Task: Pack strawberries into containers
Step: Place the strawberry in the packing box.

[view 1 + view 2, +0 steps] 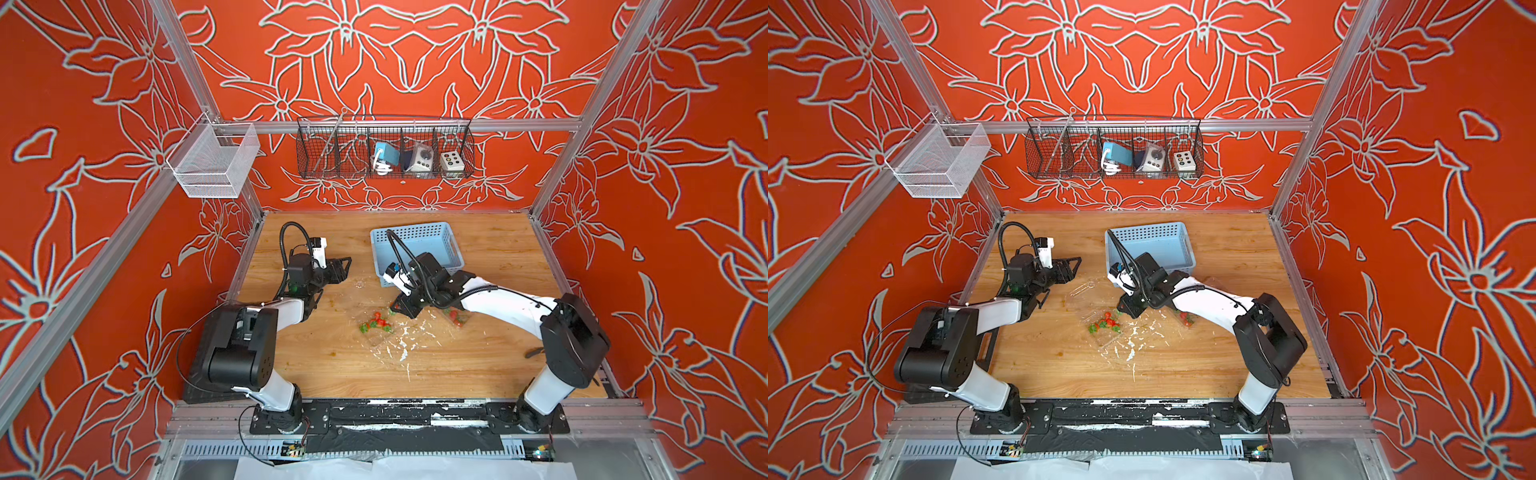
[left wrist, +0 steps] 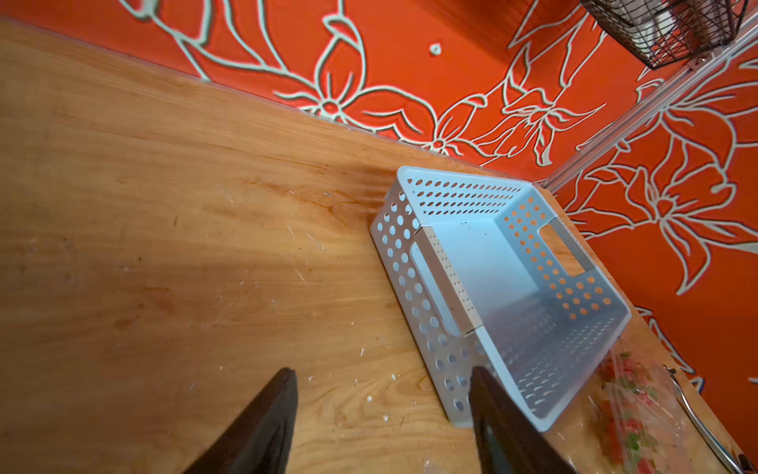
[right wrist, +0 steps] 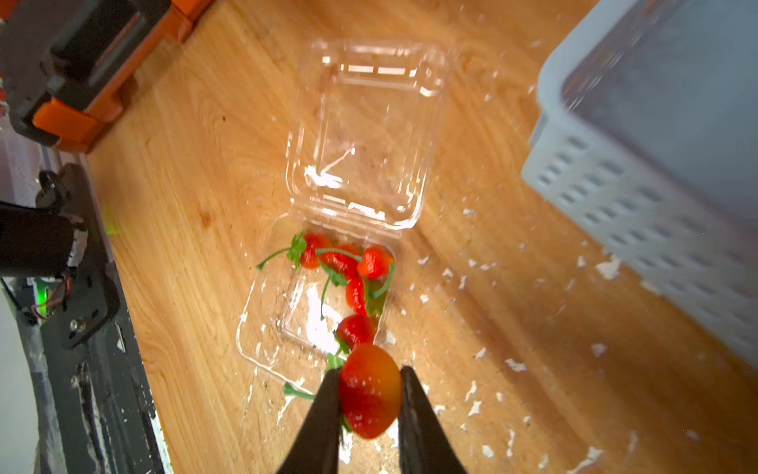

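The clear lid [image 3: 364, 130] is lying back and the container's bottom is free beside the strawberries [image 3: 314, 317], so my right gripper should keep going into the container and let go of the held strawberry there.
My right gripper [image 3: 371, 370] is shut on a red strawberry [image 3: 371, 390], just off the near edge of an open clear container [image 3: 262, 328]. Its base holds several strawberries [image 3: 340, 262], and its lid [image 3: 361, 135] lies flat behind. Both top views show that cluster of strawberries [image 1: 376, 322] [image 1: 1106, 322] left of the right gripper [image 1: 399, 308]. A second container [image 1: 457, 318] with berries lies partly under the right arm. My left gripper [image 2: 382, 370] [image 1: 347, 264] hovers open and empty over bare wood at the back left, beside the blue basket.
A light blue perforated basket [image 1: 419, 237] [image 2: 451, 176] stands empty at the back centre, close behind the right wrist. White flecks [image 1: 403, 353] litter the wooden table [image 1: 332, 365]. Wire baskets [image 1: 386, 149] hang on the back wall.
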